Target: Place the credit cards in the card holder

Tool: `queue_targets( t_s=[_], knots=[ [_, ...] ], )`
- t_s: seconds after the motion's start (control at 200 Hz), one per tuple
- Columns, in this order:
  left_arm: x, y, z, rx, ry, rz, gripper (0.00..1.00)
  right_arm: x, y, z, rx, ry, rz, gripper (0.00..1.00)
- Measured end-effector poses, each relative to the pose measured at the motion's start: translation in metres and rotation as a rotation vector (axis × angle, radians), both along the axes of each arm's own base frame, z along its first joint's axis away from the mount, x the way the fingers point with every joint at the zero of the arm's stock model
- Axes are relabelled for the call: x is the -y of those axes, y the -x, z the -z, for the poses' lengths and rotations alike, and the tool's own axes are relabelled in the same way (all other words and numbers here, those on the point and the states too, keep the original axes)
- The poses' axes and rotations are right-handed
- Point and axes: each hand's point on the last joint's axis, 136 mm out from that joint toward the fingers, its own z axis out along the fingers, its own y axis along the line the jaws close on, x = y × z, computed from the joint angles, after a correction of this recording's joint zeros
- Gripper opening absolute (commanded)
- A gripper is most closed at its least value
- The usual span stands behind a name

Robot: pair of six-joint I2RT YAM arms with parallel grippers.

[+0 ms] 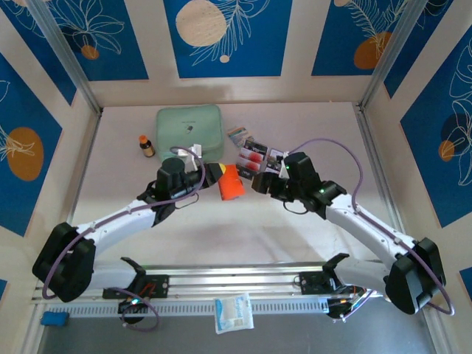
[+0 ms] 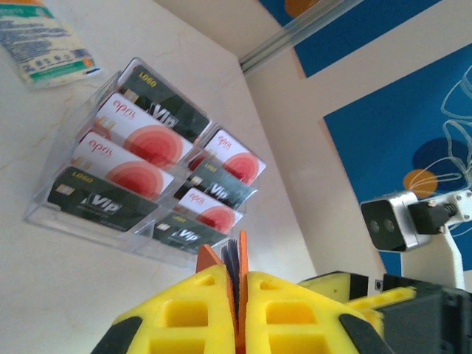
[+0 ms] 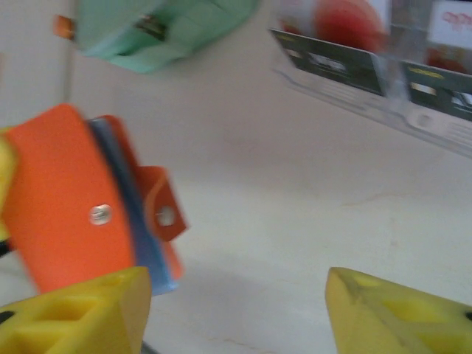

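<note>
Both covers of the card holder (image 2: pixel 231 259) are pinched together in my left gripper, so my right gripper should take hold of the sleeves and tabbed cover (image 3: pixel 150 247) to free the other cover.
My left gripper (image 1: pixel 218 175) is shut on the card holder (image 1: pixel 231 182), an orange-red folded wallet held above mid-table. In the left wrist view the yellow fingers (image 2: pixel 184 310) of that gripper (image 2: pixel 236 271) pinch the card holder (image 2: pixel 243 247) edge-on, its dark sleeves showing between the flaps. The credit cards (image 2: pixel 144 151), white with red circles and dark halves, sit in a clear tiered rack (image 2: pixel 88 221). My right gripper (image 3: pixel 236 310) is open with nothing between its fingers, just right of the card holder (image 3: pixel 70 214), whose snap tab (image 3: pixel 162 214) hangs loose. The credit cards (image 1: pixel 257 156) lie just behind both grippers.
A mint-green zip pouch (image 1: pixel 189 125) lies at the back, a small brown bottle (image 1: pixel 147 145) to its left and a striped packet (image 1: pixel 237 134) to its right. A white packet (image 1: pixel 234 313) rests on the front rail. My right gripper (image 1: pixel 257 184) is close to the rack.
</note>
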Motion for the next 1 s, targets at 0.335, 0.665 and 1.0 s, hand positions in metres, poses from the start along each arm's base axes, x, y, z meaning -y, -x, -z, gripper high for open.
queue_targets(
  t_s=[0.335,0.665,1.0],
  knots=[
    [-0.004,-0.008,-0.029,-0.018,0.223,-0.078,0.00,0.000,-0.004,-0.018,0.024,-0.196,0.052,0.66],
    [-0.010,-0.016,-0.049,-0.027,0.344,-0.134,0.00,0.008,-0.003,-0.009,-0.026,-0.392,0.136,0.65],
    [-0.010,-0.018,-0.051,-0.041,0.396,-0.141,0.00,-0.014,-0.013,-0.030,-0.021,-0.533,0.098,0.64]
  ],
)
